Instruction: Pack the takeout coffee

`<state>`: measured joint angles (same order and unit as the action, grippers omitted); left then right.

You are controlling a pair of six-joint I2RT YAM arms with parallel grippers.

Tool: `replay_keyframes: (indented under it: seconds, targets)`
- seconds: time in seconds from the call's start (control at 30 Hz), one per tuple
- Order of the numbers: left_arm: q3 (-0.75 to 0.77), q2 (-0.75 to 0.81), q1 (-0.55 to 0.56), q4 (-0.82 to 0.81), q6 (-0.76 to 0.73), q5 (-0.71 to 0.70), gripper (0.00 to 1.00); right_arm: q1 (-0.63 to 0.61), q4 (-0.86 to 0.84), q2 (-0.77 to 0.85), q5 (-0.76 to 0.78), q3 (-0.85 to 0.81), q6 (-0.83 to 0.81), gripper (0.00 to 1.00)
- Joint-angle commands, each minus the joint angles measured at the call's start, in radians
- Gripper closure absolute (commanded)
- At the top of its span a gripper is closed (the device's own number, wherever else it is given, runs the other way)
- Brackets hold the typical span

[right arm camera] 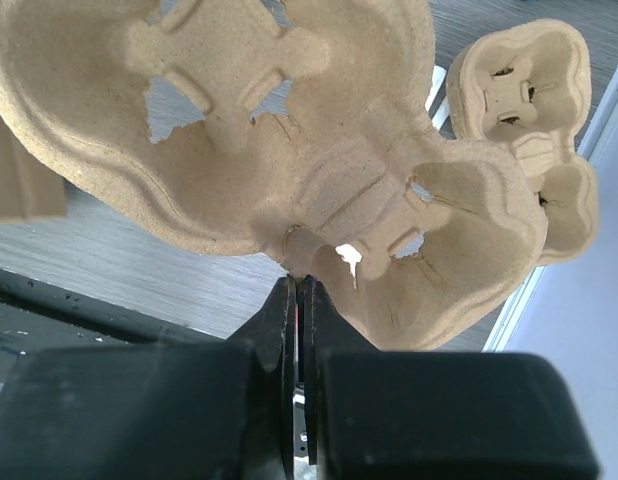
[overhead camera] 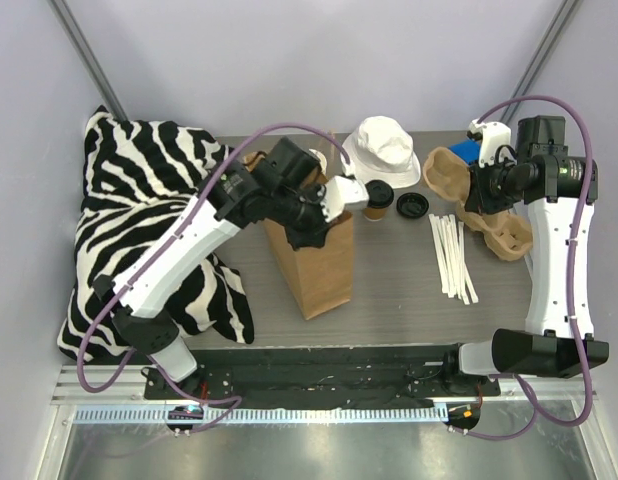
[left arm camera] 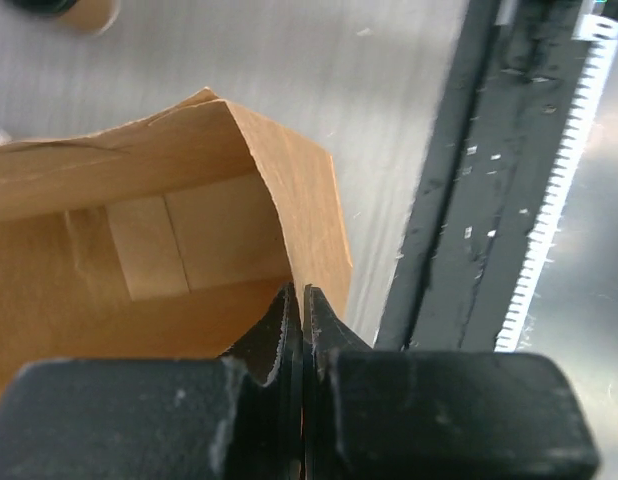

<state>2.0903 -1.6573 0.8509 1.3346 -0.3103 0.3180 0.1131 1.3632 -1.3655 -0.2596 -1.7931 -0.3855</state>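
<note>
My left gripper should go on turning the brown paper bag by its rim, because its base (overhead camera: 329, 309) is still at an angle to the table's front edge (overhead camera: 334, 347). It should let go once the bag stands square.
The takeout coffee (overhead camera: 379, 196), a small cream cup with a brown band and black lid, stands on the table right of the upright brown paper bag (overhead camera: 314, 265). My left gripper (overhead camera: 314, 228) is shut on the bag's top rim. In the left wrist view the fingers (left arm camera: 301, 292) pinch the bag's paper edge (left arm camera: 309, 210), and the bag's inside shows to the left. My right gripper (overhead camera: 476, 195) is shut on the rim of a tan pulp cup tray (right arm camera: 289, 130), which it holds off the table at the right.
A loose black lid (overhead camera: 412, 204) lies beside the coffee. A white bucket hat (overhead camera: 382, 150) sits behind it. White stirrers (overhead camera: 451, 255) lie fanned out on the right, with a second pulp tray (overhead camera: 506, 237) next to them. A zebra-print cloth (overhead camera: 149, 230) covers the left side.
</note>
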Motion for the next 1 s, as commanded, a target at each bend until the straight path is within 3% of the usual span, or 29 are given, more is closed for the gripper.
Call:
replay_keyframes:
  seconds: [0.0,0.3,0.43,0.5,0.63,0.67,0.73,0.97]
  targets:
    - [-0.065,0.051,0.111,-0.132,0.017,0.021,1.00,-0.007,0.002,0.014,0.023,-0.051,0.022,0.99]
    - [-0.171,0.099,0.232,-0.147,-0.113,-0.008,1.00,-0.006,-0.027,0.019,0.031,-0.084,0.039,0.99]
    - [-0.161,0.102,0.237,-0.109,-0.125,-0.039,0.99,-0.004,-0.029,0.019,0.031,-0.110,0.036,0.99]
    - [-0.162,0.111,0.237,-0.100,-0.124,-0.048,0.90,-0.004,-0.027,0.014,0.034,-0.144,0.033,0.99]
    - [-0.127,0.111,0.235,-0.089,-0.082,-0.079,0.39,-0.006,-0.029,0.000,0.033,-0.222,0.027,0.99]
    - [-0.115,0.110,0.235,-0.084,-0.067,-0.091,0.34,-0.004,-0.027,-0.004,0.033,-0.242,0.027,0.99]
    - [-0.081,0.114,0.235,-0.084,-0.050,-0.103,0.25,-0.006,-0.027,-0.018,0.030,-0.302,0.023,0.99]
    - [0.026,0.186,0.226,-0.179,0.033,-0.115,0.13,-0.024,-0.039,-0.056,-0.023,-0.462,0.004,0.99]
